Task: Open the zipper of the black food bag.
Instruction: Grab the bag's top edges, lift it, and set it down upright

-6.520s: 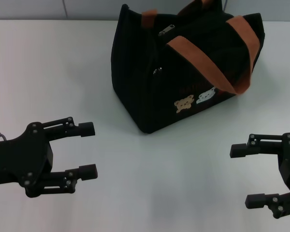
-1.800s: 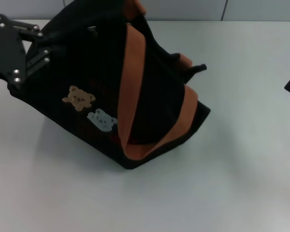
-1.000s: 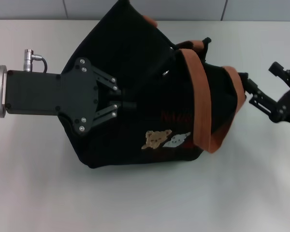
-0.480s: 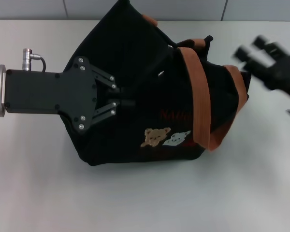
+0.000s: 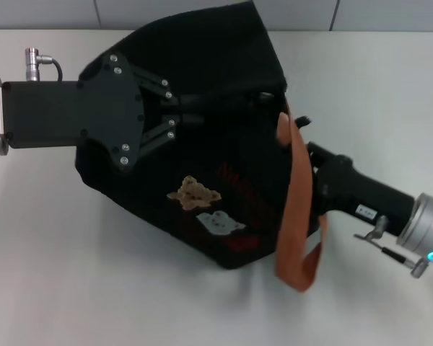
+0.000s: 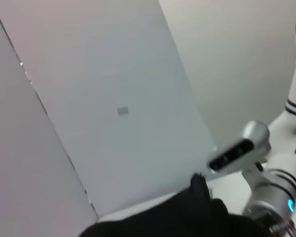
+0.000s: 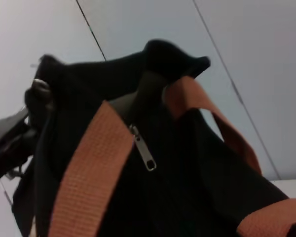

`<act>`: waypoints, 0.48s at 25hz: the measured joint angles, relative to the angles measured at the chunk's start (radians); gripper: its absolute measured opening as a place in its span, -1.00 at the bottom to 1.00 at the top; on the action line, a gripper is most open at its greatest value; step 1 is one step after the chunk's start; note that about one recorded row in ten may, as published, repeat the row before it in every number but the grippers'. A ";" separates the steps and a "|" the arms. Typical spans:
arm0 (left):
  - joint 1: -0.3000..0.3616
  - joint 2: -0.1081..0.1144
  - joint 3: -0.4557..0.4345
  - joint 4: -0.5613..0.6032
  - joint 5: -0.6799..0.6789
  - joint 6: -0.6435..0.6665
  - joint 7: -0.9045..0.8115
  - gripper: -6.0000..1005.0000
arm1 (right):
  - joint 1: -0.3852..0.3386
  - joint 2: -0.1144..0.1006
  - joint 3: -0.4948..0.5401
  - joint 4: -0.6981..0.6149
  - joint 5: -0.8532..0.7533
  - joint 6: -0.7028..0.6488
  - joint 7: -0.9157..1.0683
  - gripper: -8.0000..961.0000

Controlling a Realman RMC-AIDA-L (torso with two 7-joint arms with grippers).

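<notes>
The orange-brown strap (image 5: 296,194) hangs across my right gripper's way to the zipper. Next, my right gripper moves back and comes in from the side at the bag's upper corner (image 5: 282,88).
The black food bag (image 5: 202,151) is held up tilted above the white table, bear patches (image 5: 193,192) facing up. My left gripper (image 5: 182,121) reaches in from the left and is shut on the bag's fabric near its upper side. An orange-brown strap (image 5: 294,216) hangs loose down the bag's right end. My right gripper (image 5: 316,157) comes from the lower right and presses against that end, its tip hidden behind the strap and fabric. In the right wrist view the zipper (image 7: 143,152) shows its silver pull tab between the two straps (image 7: 86,168), close to the camera.
The white table (image 5: 72,274) stretches around the bag. A grey panelled wall (image 5: 130,11) runs along the back edge. The left wrist view shows mostly wall, black bag fabric (image 6: 187,219), and my right arm (image 6: 256,163) beyond it.
The bag has swung and tipped, its bear patches shifting left and down. The right arm dropped from the upper right to the bag's right end. The left gripper keeps its hold, a little higher.
</notes>
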State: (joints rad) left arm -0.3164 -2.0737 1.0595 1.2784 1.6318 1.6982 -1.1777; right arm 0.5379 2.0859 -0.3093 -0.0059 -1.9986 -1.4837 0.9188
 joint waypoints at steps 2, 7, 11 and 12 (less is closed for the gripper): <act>-0.003 -0.001 0.008 0.001 -0.008 0.003 0.006 -0.80 | 0.003 0.001 0.004 0.032 0.000 0.013 -0.033 0.72; -0.008 -0.002 0.053 0.000 -0.020 -0.010 0.026 -0.80 | 0.047 0.004 0.007 0.090 0.001 0.056 -0.070 0.72; -0.007 -0.003 0.069 -0.012 -0.022 -0.017 0.037 -0.80 | 0.044 0.005 0.007 0.099 0.002 0.085 -0.071 0.72; -0.007 -0.002 0.070 -0.021 -0.022 -0.018 0.037 -0.80 | 0.031 0.005 0.009 0.093 0.004 0.084 -0.071 0.72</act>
State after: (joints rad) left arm -0.3238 -2.0756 1.1291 1.2576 1.6102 1.6802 -1.1404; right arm 0.5689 2.0909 -0.3007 0.0870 -1.9943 -1.3993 0.8478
